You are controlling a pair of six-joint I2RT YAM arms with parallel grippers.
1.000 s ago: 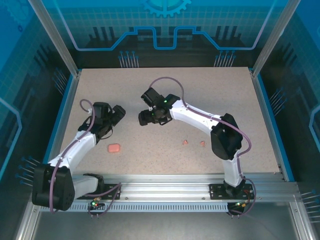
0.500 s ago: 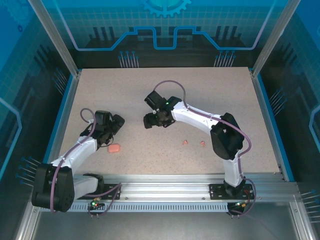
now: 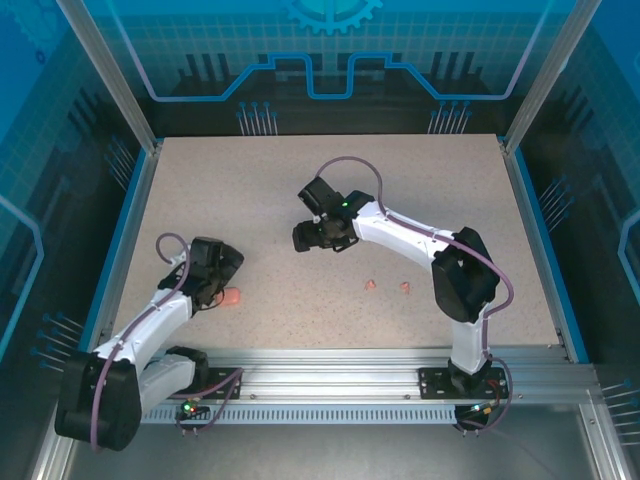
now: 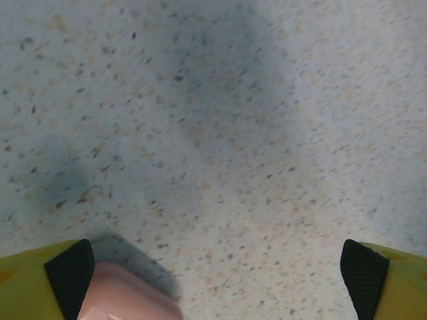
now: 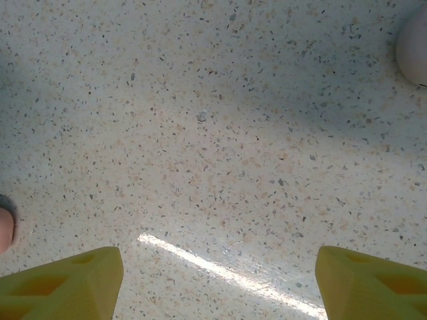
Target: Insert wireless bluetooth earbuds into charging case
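Note:
Next, I back my left gripper off and bring the case closer [image 3: 292,295] with my right gripper, because the case [image 3: 231,297] lies partly under my left gripper, far from the earbuds.
Two small pink earbuds [image 3: 370,285] [image 3: 405,288] lie on the speckled table, right of centre and near the front. The rounded-rectangular pink case [image 3: 232,297] lies front left, partly under my left gripper [image 3: 222,281]. In the left wrist view the case [image 4: 127,297] sits just inside the left finger pad [image 4: 70,270], and my left gripper [image 4: 213,283] is open wide. My right gripper [image 3: 308,238] hovers open over bare table at centre [image 5: 220,280]. A pale rounded piece [image 5: 413,33] is cut off at the top right edge there, and a pink bit [image 5: 4,230] at the left edge; what they are I cannot tell.
The speckled table [image 3: 300,170] is bounded by blue side rims [image 3: 122,230] and a metal rail [image 3: 330,380] along the front, where both arm bases stand. The right arm's elbow [image 3: 462,280] rises close to the two pink earbuds.
My left gripper has moved toward the front, down to the pink case and partly over it. My right gripper has shifted slightly to the right.

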